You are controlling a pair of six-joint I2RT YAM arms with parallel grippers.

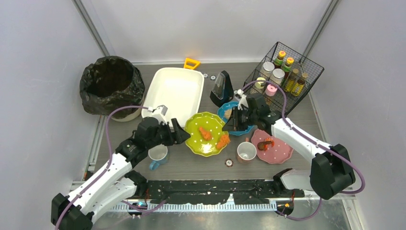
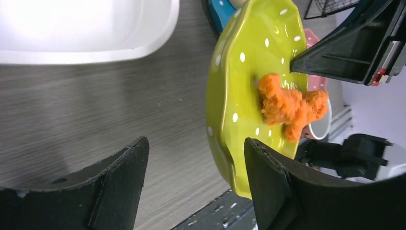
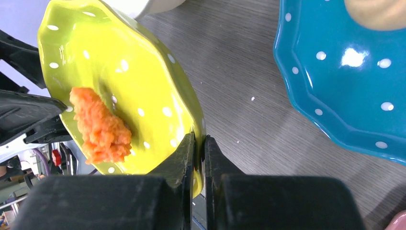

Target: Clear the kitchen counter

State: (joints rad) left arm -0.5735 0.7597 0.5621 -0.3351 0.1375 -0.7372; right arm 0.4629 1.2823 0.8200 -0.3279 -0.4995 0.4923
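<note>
Next, my left gripper grips the nearer rim [image 1: 187,132] of the green plate and empties the plate at the black bin bag, because my right gripper is holding the green plate's rim farthest from that bag.
Held up over the kitchen counter [image 1: 191,165] is a green dotted plate [image 1: 196,125] carrying two orange food lumps [image 1: 205,133]. My right gripper [image 1: 234,122] is shut on the plate's right rim; in the right wrist view its fingers [image 3: 189,153] pinch the green plate [image 3: 139,72] edge beside an orange lump [image 3: 100,125]. My left gripper [image 1: 180,134] stands at the plate's left rim. In the left wrist view the left gripper [image 2: 195,167] has its jaws apart, and the green plate [image 2: 239,86] rim sits between them, close to the right finger [image 2: 268,182].
A white tub [image 1: 174,91] and a black bin bag [image 1: 111,84] stand behind my left arm. A blue plate [image 1: 229,114], a pink plate [image 1: 280,151], a blue mug [image 1: 158,155], a white mug [image 1: 246,152] and a wire basket of jars [image 1: 285,74] surround the green plate.
</note>
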